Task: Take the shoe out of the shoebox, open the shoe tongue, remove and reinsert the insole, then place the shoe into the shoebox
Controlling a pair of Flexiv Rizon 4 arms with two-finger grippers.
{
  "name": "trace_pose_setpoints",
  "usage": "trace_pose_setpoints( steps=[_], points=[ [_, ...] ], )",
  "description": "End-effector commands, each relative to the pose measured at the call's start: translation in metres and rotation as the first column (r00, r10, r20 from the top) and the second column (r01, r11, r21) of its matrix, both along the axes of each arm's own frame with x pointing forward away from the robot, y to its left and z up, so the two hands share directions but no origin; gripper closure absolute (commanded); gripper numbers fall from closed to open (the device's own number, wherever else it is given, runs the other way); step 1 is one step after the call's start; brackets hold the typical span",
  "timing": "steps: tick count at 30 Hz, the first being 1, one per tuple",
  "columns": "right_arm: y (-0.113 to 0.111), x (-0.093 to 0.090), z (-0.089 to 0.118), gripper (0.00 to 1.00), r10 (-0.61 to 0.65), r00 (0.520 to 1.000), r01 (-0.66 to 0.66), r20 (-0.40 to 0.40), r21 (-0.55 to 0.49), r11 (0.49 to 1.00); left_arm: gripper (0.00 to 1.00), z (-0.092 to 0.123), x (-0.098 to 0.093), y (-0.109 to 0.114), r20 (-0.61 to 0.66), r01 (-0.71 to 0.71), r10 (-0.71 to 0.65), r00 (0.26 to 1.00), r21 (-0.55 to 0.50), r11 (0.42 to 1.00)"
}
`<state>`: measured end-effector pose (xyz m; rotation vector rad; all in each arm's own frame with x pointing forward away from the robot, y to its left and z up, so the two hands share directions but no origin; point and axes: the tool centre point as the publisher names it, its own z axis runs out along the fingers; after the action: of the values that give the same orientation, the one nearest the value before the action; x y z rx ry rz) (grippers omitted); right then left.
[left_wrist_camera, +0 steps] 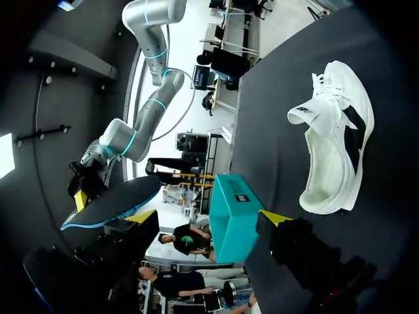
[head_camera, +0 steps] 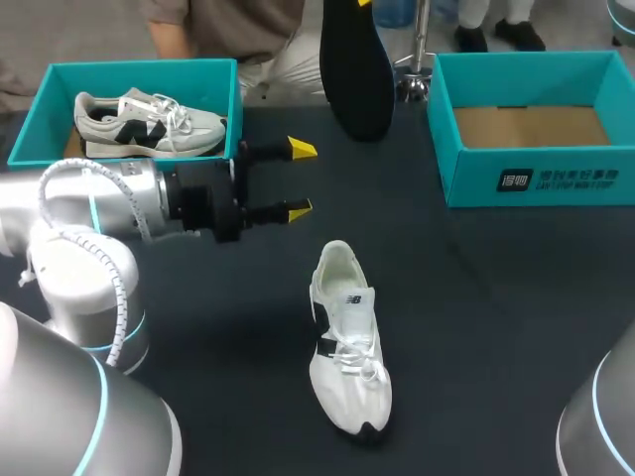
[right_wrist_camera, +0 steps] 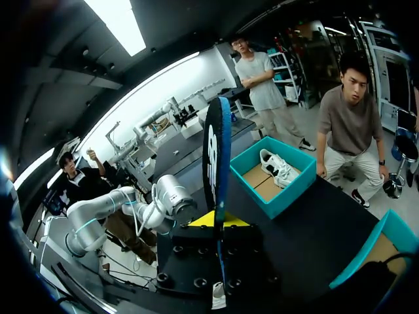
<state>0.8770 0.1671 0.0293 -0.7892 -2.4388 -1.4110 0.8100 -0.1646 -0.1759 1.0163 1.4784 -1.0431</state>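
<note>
I expect the black insole (head_camera: pixel 357 79) to show a blue bottom side when I turn it over, because a blue rim (left_wrist_camera: pixel 91 225) can be seen along its edge.
A white shoe (head_camera: pixel 347 342) with black trim lies on the dark table (head_camera: pixel 476 297), toe toward the front edge; it also shows in the left wrist view (left_wrist_camera: pixel 334 137). Its black insole (head_camera: pixel 355 69) hangs upright above the table's back edge, blue-edged in the right wrist view (right_wrist_camera: pixel 216 157). My right gripper (right_wrist_camera: pixel 219 221) is shut on the insole just below its white logo. My left gripper (head_camera: pixel 300 179) stands open and empty, level over the table behind and left of the shoe. Both its yellow fingertips (left_wrist_camera: pixel 273 217) show ahead of the camera.
A teal shoebox (head_camera: pixel 40 109) at the back left holds a second grey-white shoe (head_camera: pixel 149 124). Another teal shoebox (head_camera: pixel 536 178) at the back right shows a bare cardboard floor. A metal stand (head_camera: pixel 417 79) rises between the insole and the right box.
</note>
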Motion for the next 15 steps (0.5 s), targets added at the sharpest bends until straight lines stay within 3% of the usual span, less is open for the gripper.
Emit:
trace_pose_setpoints(
  steps=[1,15],
  points=[
    [0.0007,0.0005,0.0001,1.00,-0.001,1.000,0.001,-0.001,-0.003,1.000,0.00,0.0010,0.0044,-0.0002,0.008,0.024,-0.024,1.000,-0.020,1.000],
    [0.0007,0.0005,0.0001,1.00,-0.001,1.000,0.001,-0.001,-0.003,1.000,0.00,0.0030,0.0084,-0.0058,0.040,0.017,-0.017,0.999,-0.012,1.000]
  ],
)
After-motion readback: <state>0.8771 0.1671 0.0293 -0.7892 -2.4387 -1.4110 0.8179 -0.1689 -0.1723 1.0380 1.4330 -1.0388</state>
